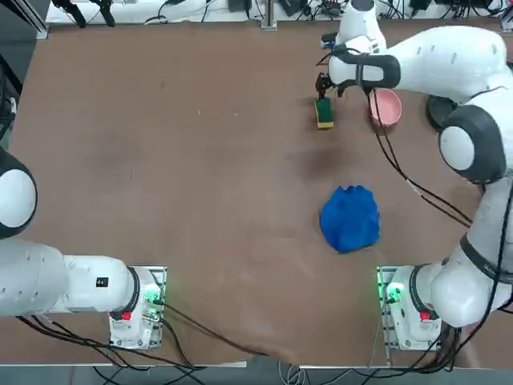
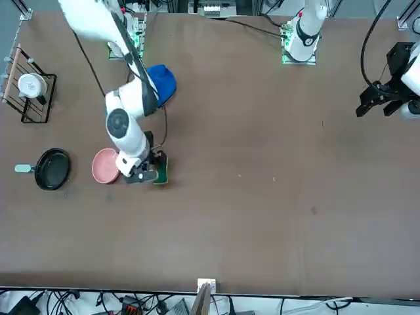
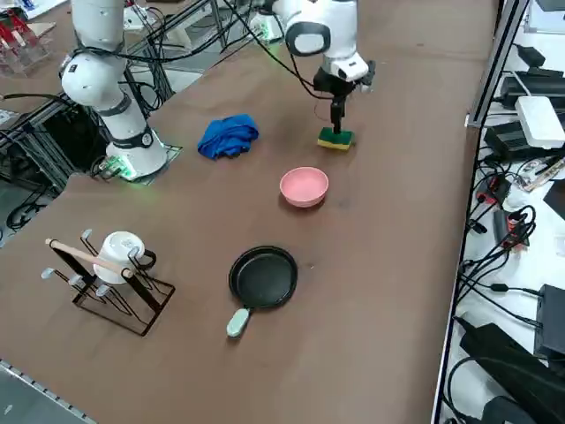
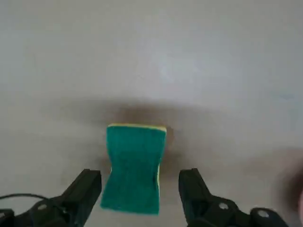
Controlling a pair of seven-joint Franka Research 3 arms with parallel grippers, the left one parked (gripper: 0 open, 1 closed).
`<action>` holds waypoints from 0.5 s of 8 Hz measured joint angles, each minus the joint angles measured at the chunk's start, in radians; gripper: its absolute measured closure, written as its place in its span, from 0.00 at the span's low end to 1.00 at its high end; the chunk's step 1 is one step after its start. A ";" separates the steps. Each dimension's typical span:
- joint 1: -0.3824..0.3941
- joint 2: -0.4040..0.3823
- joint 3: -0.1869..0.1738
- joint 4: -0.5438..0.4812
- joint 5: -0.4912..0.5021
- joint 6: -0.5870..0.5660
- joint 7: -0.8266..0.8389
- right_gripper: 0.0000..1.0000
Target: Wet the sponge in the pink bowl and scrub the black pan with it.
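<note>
The sponge (image 2: 162,172) has green sides that curve in at the waist (image 4: 135,166), so it will squeeze narrow there and arch its loose end when the robot carries it.
The sponge (image 1: 324,111) (image 2: 161,169) (image 3: 335,138) (image 4: 135,166), green on top with a yellow layer beneath, lies flat on the brown table. My right gripper (image 1: 323,86) (image 2: 146,174) (image 3: 337,113) (image 4: 140,187) hangs open just above it, one finger on each side of the sponge and neither touching it. The pink bowl (image 1: 385,107) (image 2: 104,165) (image 3: 304,186) sits a short way to the robot's right of the sponge. The black pan (image 2: 52,168) (image 3: 263,276) with its pale handle lies beyond the bowl, near the table's right edge.
A crumpled blue cloth (image 1: 350,218) (image 2: 162,82) (image 3: 228,135) lies between the sponge and the arm's base. A wire rack with a white mug (image 2: 31,86) (image 3: 116,256) stands by the right edge, past the pan.
</note>
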 joint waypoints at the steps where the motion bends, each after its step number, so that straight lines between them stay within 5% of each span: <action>1: 0.004 0.027 0.000 0.017 0.000 0.000 0.000 0.00; 4: 0.018 0.081 0.000 0.029 0.000 0.031 0.000 0.00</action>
